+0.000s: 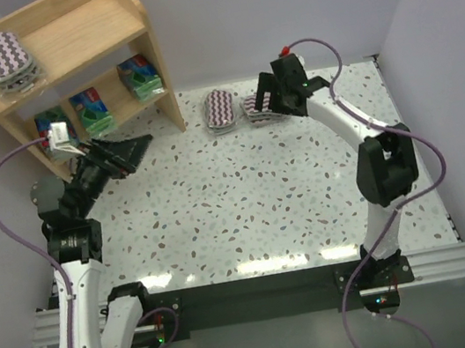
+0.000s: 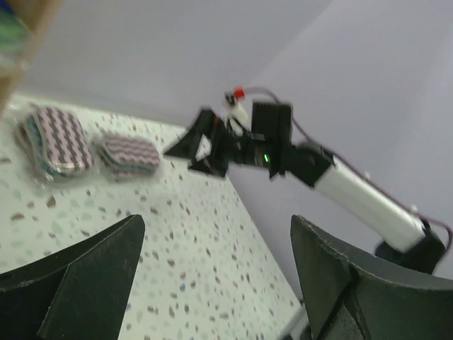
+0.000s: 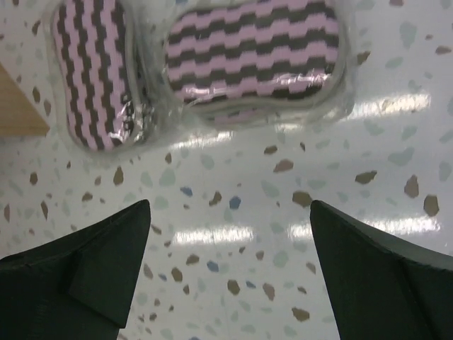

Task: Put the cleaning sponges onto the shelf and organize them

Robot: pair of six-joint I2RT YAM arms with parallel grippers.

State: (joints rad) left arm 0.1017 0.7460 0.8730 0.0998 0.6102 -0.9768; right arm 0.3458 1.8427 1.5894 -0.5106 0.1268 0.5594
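Observation:
I should use my right gripper to bring the zigzag pack (image 1: 258, 117) to the open middle (image 1: 226, 184) for a handover, because the pack lies by my right gripper and far from my left gripper.
One zigzag sponge pack (image 1: 6, 56) lies on the top board of the wooden shelf (image 1: 91, 23). Three green-blue packs (image 1: 140, 76), (image 1: 95, 109), (image 1: 53, 124) sit on the tier below. Two more zigzag packs (image 1: 220, 107), (image 1: 259, 107) lie side by side on the table right of the shelf. My right gripper (image 1: 269, 96) hangs open and empty just above the right pack; in the right wrist view both packs (image 3: 95, 78), (image 3: 255, 53) lie beyond its open gripper (image 3: 230, 205). My left gripper (image 1: 143, 144) is open and empty in front of the shelf; in the left wrist view the gripper (image 2: 218, 223) faces both packs (image 2: 60, 138), (image 2: 127, 152).
The speckled white table (image 1: 247, 207) is walled at the back and right. The shelf's front leg (image 1: 176, 112) stands next to the left table pack, and a wooden corner (image 3: 18, 106) shows in the right wrist view. The right arm (image 2: 354, 195) shows in the left wrist view.

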